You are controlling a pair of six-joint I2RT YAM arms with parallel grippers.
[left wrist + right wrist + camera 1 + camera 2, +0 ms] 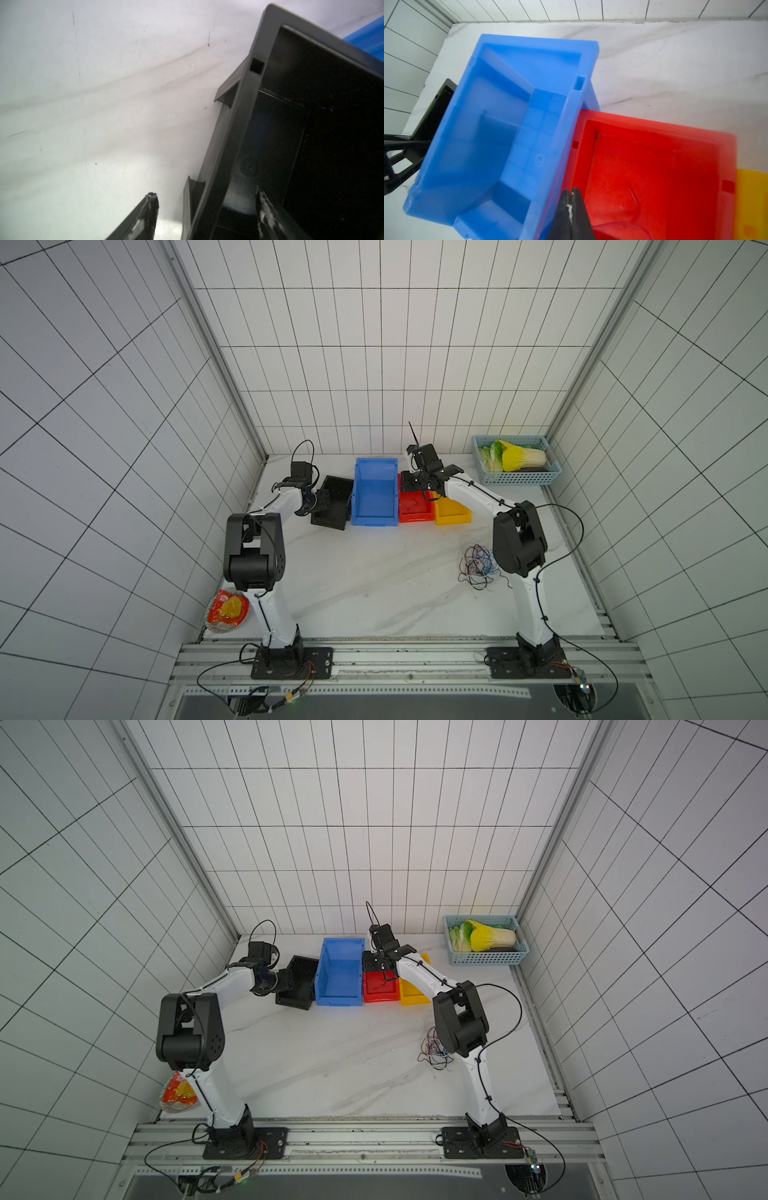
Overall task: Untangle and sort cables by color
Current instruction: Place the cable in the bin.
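The black bin stands crooked against the blue bin, so next my left gripper straightens it by its side before my right gripper pulls back to the cables.
The cables lie in a tangled heap of black, blue, red and pale strands on the table, beside my right arm's elbow, and show in both top views. A thin red cable lies curled on the floor of the red bin. My right gripper is shut and hovers over the red bin's edge next to the blue bin; no strand shows between its tips. My left gripper is open and straddles the side wall of the black bin, one finger inside and one outside.
Black, blue, red and yellow bins stand in a row at the back. A pale blue basket with a cabbage sits at the back right. A bowl with a red snack bag sits front left.
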